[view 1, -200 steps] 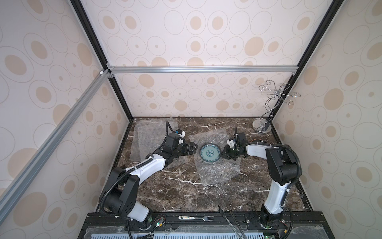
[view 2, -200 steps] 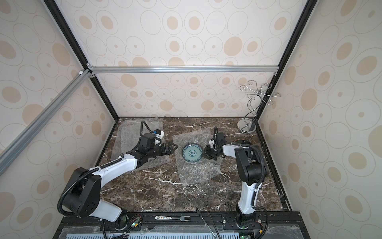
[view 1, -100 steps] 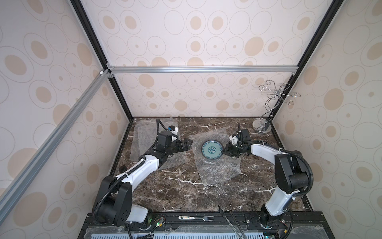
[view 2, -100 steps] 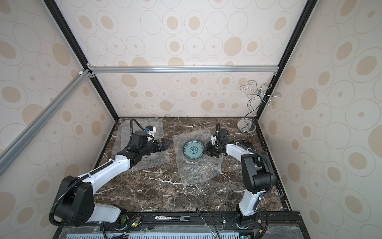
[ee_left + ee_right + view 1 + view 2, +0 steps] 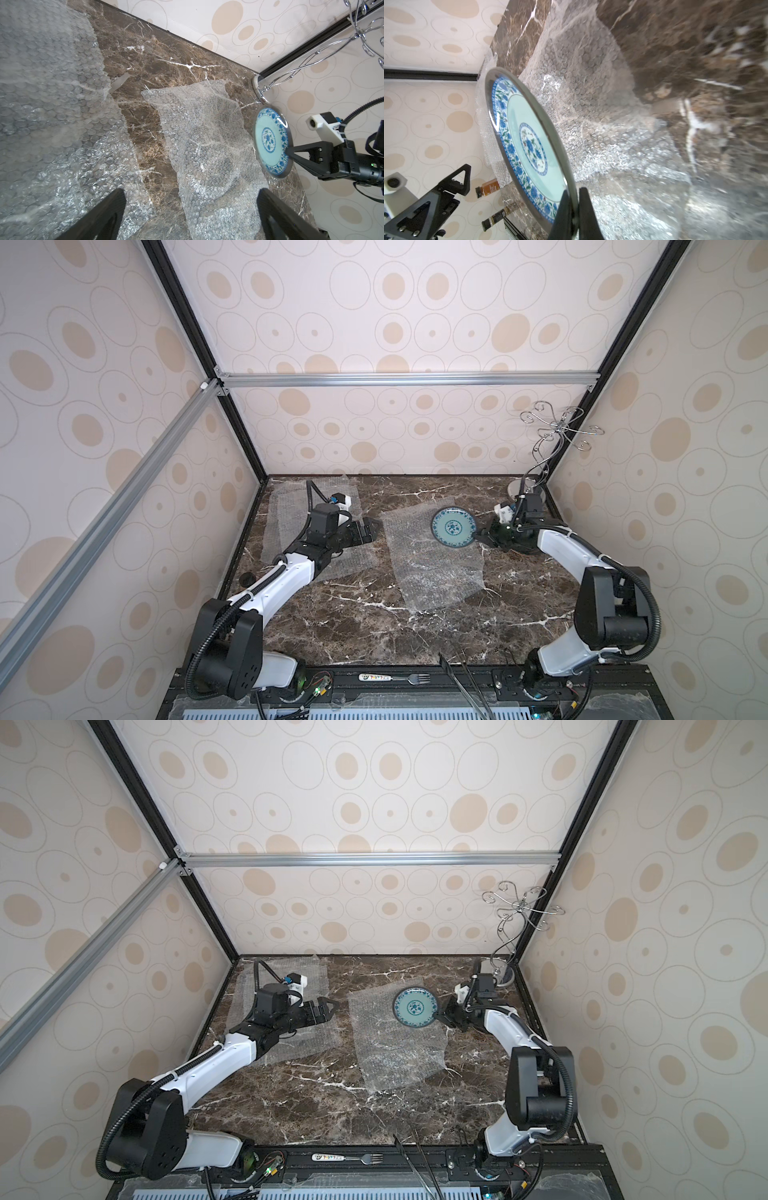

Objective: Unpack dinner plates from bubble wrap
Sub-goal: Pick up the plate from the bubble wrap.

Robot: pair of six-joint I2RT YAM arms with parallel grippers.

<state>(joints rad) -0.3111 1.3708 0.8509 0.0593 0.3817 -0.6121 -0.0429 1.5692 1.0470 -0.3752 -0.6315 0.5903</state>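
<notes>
The robot's right gripper should keep carrying the plate (image 5: 453, 526), which hangs face up and free of its bubble wrap, until it rests in front of the chrome wire stand.
A round dinner plate (image 5: 454, 526) (image 5: 414, 1006) with a pale turquoise middle, a blue flower border and a dark grey rim hangs tilted over the far right corner of a bubble wrap sheet (image 5: 432, 568) (image 5: 395, 1048). My right gripper (image 5: 482, 534) (image 5: 572, 199) is shut on the plate's (image 5: 527, 145) rim, one finger on each face. My left gripper (image 5: 368, 531) (image 5: 191, 195) stands open and empty above the right edge of a second bubble wrap sheet (image 5: 291, 510) (image 5: 52, 83). The left wrist view shows the plate (image 5: 271, 142) clear of the table.
A chrome wire stand (image 5: 552, 435) (image 5: 519, 907) occupies the back right corner, just behind my right gripper. A fork (image 5: 395, 677) and tongs (image 5: 465, 676) lie on the front ledge. Two small brown bottles (image 5: 487, 188) show in the right wrist view beyond the table's edge.
My right gripper has carried the plate up off the sheet's middle, toward the back right. My left gripper has drawn back leftward, away from the plate.
</notes>
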